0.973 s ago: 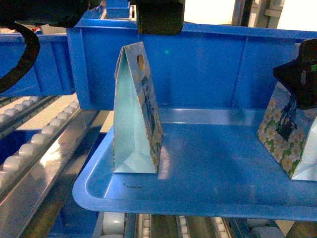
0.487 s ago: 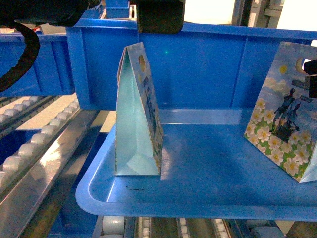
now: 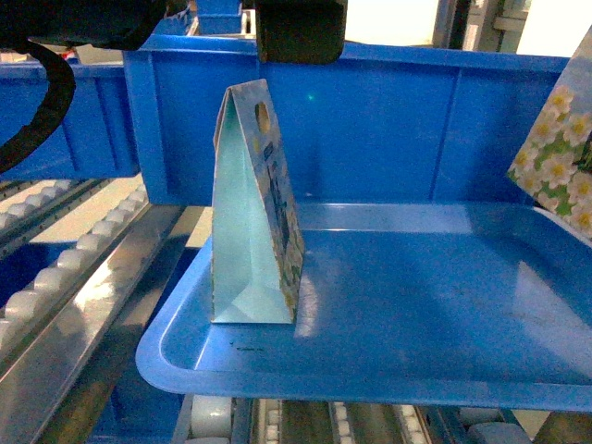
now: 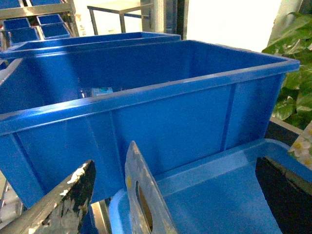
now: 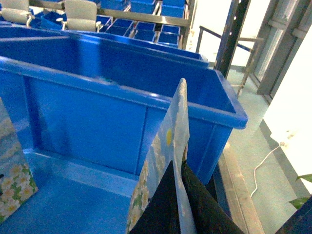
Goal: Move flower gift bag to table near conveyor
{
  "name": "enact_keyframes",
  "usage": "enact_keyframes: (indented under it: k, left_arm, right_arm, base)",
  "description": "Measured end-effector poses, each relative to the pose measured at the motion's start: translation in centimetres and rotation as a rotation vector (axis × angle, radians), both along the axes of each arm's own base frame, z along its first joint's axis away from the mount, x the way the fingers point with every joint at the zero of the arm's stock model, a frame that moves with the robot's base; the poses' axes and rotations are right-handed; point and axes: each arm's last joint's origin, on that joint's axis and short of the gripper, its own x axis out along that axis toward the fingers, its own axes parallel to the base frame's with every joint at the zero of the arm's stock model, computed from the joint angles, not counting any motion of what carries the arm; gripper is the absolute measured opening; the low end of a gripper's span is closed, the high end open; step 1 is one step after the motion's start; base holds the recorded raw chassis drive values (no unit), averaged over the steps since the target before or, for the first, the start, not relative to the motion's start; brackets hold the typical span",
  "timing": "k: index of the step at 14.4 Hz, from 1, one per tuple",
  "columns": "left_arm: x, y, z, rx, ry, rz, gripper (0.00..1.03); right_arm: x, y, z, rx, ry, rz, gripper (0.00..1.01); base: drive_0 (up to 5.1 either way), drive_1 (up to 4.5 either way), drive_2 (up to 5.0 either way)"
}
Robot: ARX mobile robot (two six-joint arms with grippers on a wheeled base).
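The second gift bag [image 3: 257,208] is standing on a wide base [image 3: 254,318] under its pinched top, so it will hold its wedge shape when I carry it.
My right gripper [image 5: 181,166] is shut on the top edge of the flower gift bag [image 5: 163,161], which has white daisies printed on it. In the head view only a corner of this lifted bag [image 3: 561,148] shows at the right edge, above the blue tray [image 3: 416,314]. A second gift bag [image 3: 254,213] stands upright on the tray's left part. My left gripper [image 4: 174,163] is open around that bag's handle top [image 4: 144,195], which stands nearer the left finger and touches neither. The conveyor rollers [image 3: 65,268] run along the left. A table is in the background of the left wrist view.
A deep blue bin [image 3: 370,120] stands right behind the tray, and its wall [image 4: 161,122] crosses both wrist views. More roller lanes [image 3: 277,421] show under the tray's front rim. Green plant leaves [image 4: 292,73] and bare floor [image 5: 273,161] lie off to the right.
The right-held flower gift bag has risen off the tray and moved up and right, mostly leaving the head view. The standing bag and the left gripper stayed put.
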Motion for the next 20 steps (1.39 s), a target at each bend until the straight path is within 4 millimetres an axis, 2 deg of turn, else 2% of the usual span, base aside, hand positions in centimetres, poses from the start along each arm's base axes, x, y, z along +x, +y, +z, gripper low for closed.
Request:
enact_keyframes:
  k: [2,4,16,18,20]
  left_arm:
    - [0.0,0.0,0.0,0.000,0.000,0.000,0.98]
    - [0.0,0.0,0.0,0.000,0.000,0.000,0.98]
    - [0.0,0.0,0.0,0.002,-0.002,-0.001,0.98]
    - [0.0,-0.1,0.3,0.019,-0.029,0.056,0.98]
    - [0.3,-0.1,-0.7,0.061,0.023,0.088,0.98]
  right_arm:
    - [-1.7,-0.1,1.3,0.010,-0.046,0.013,0.02]
    - [-2.4,0.5,1.4,0.011,-0.057,0.039,0.02]
    - [-2.6,0.7,1.1,0.009,-0.045,0.041,0.02]
    - [-2.6,0.7,1.1,0.009,-0.045,0.041,0.02]
    - [-2.6,0.7,1.1,0.009,-0.045,0.041,0.02]
  base:
    - [0.0,0.00,0.0]
    - [0.0,0.00,0.0]
    - [0.0,0.00,0.0]
    - [0.0,0.00,0.0]
    - [0.0,0.00,0.0]
